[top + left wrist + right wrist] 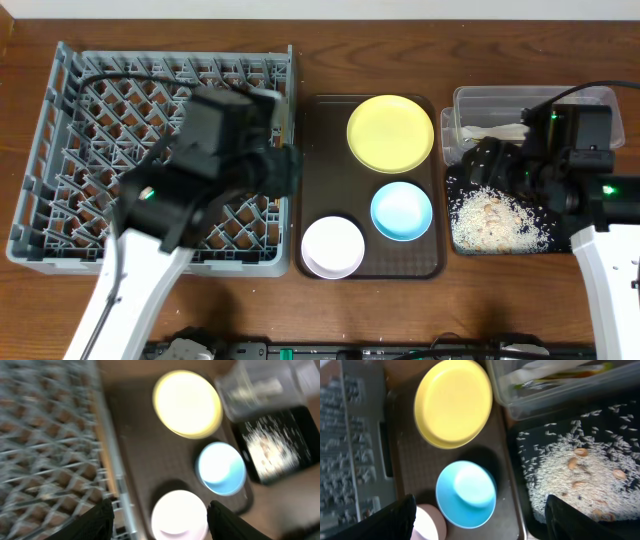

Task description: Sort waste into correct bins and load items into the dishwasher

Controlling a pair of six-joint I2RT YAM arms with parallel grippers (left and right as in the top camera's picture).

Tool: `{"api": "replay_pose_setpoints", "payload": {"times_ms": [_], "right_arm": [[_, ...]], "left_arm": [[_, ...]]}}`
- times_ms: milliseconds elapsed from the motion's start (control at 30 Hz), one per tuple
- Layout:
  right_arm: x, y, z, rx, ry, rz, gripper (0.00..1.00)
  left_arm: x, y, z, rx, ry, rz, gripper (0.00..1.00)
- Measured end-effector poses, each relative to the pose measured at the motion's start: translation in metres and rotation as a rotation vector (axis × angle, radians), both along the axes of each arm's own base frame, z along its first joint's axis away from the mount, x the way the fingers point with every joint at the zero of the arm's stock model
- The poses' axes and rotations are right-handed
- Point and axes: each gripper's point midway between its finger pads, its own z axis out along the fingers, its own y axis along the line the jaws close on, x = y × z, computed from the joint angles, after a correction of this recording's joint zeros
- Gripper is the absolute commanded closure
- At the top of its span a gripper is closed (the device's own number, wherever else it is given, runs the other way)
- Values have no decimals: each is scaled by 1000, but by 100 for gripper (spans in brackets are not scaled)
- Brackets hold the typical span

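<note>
I can see the light blue bowl's rack-side rim (374,208) clear of the yellow plate, so my left gripper should keep nearing that rim until its fingers straddle it.
The grey dish rack (60,150) fills the left. On the brown tray sit the yellow plate (390,132), the light blue bowl (402,210) and a white bowl (333,246). The clear tub (590,97) holds a white tissue (495,131) and the green-and-orange wrapper (560,372). The black tray (452,190) holds rice scraps (495,222). My left gripper (161,507) is open and empty, above the rack's right edge. My right gripper (480,510) is open and empty, above the black tray's left part. No chopsticks show.
The dark brown serving tray (320,180) lies between the rack and the two bins. The rack's right wall (291,100) stands right beside the tray. Bare wood table (400,310) runs along the front. The rack holds a white cup.
</note>
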Motion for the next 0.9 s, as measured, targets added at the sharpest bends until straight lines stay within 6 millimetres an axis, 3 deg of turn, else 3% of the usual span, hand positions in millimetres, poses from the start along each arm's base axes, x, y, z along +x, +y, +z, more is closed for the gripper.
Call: {"api": "replay_pose_setpoints", "payload": {"times_ms": [100, 233, 333, 567, 700, 900], "right_arm": [[-3, -33, -1, 14, 21, -137, 16], [-17, -96, 5, 41, 12, -379, 11], [-34, -121, 7, 64, 23, -493, 1], [-43, -121, 4, 96, 53, -515, 1], [-43, -119, 5, 103, 53, -511, 1], [-42, -119, 5, 104, 53, -510, 1]], "left_arm": [[8, -26, -25, 14, 58, -84, 38], [20, -57, -65, 49, 129, -169, 38], [28, -79, -98, 71, 178, -216, 40], [24, -120, -191, 158, 335, -315, 44], [12, -138, -228, 195, 382, -367, 45], [3, -159, -256, 205, 393, -410, 77]]}}
